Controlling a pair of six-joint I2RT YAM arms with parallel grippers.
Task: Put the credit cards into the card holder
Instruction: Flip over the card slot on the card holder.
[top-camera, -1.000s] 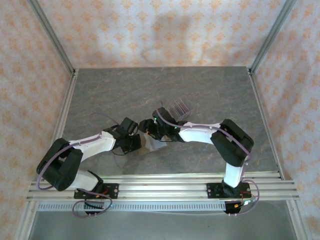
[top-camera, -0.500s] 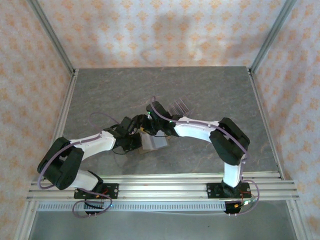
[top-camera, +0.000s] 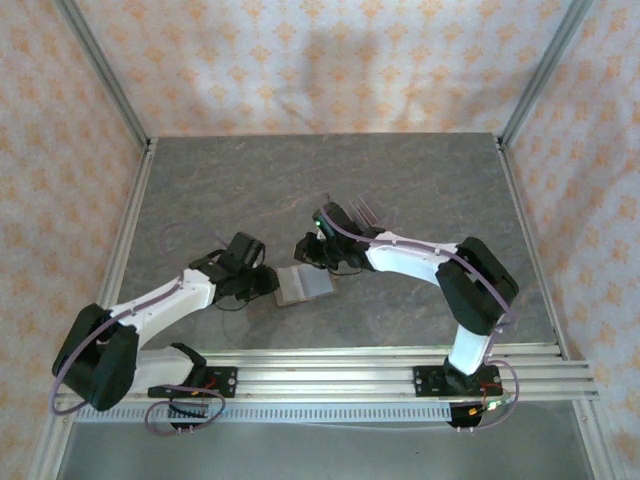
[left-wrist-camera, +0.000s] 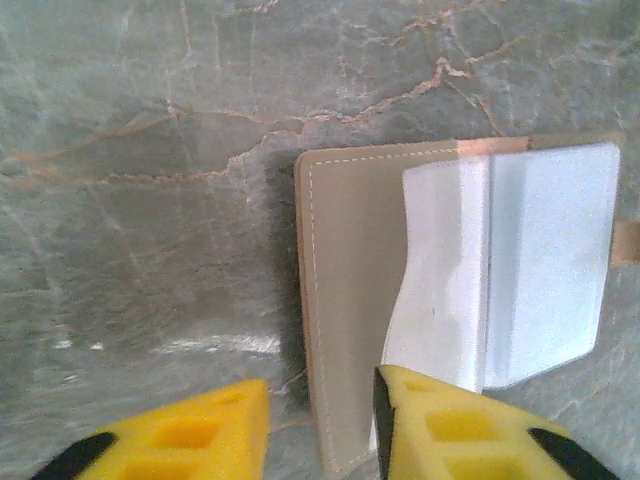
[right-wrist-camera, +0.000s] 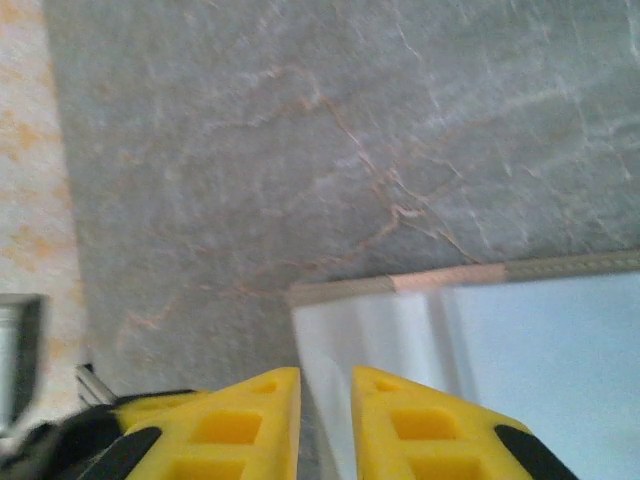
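Note:
The pale grey pocket (left-wrist-camera: 412, 252) bends away from the card holder's tan edge, so the robot's left gripper should keep the edge and pocket (left-wrist-camera: 326, 245) flat before the right gripper gets cards.
The card holder (top-camera: 305, 283) lies open and flat on the grey table, tan edge (left-wrist-camera: 345, 300) to the left and pale grey pockets (right-wrist-camera: 500, 350) facing up. My left gripper (top-camera: 268, 284) sits at its left side, open (left-wrist-camera: 320, 425); the holder's near left corner lies on the table below the gap between the jaws, not pinched. My right gripper (top-camera: 312, 252) hovers at the holder's far edge. Its jaws (right-wrist-camera: 326, 410) stand almost together, with the pale pocket's edge showing through the narrow gap and nothing clearly held. The credit cards are out of view.
A clear slotted plastic rack (top-camera: 368, 212) stands just behind the right gripper. The marbled table (top-camera: 430, 170) stretches to the patterned back wall. Metal posts stand at the corners, and aluminium rails (top-camera: 330, 375) run along the near edge.
The left jaws have opened and the left arm has drawn back leftward. The right gripper has moved off the holder toward its far edge and narrowed. The holder now lies flat and open.

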